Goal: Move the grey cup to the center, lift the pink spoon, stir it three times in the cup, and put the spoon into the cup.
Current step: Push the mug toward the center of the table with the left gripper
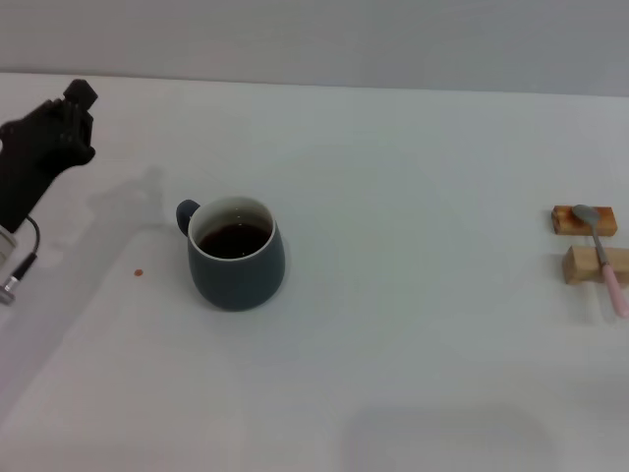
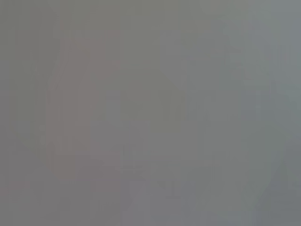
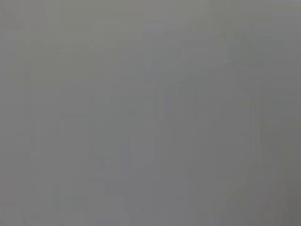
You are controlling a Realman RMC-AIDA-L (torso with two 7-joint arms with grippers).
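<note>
My left gripper points to the far side, past the grey cup's handle [image 1: 186, 213], so it should come back down there before moving the cup.
The grey cup [image 1: 236, 254] stands upright on the white table, left of the middle, its loop handle turned to the far left and dark brown liquid inside. The pink spoon [image 1: 602, 254] lies at the far right across two small wooden blocks, silver bowl on the farther block and pink handle pointing toward the near edge. My left gripper [image 1: 77, 106] hangs at the far left, well away from the cup and touching nothing. The right gripper is out of view. Both wrist views show only plain grey.
Two small wooden blocks [image 1: 584, 220] [image 1: 594, 265] sit at the right edge under the spoon. A tiny reddish speck [image 1: 139, 273] lies on the table left of the cup. A cable and plug [image 1: 14, 277] hang by the left arm.
</note>
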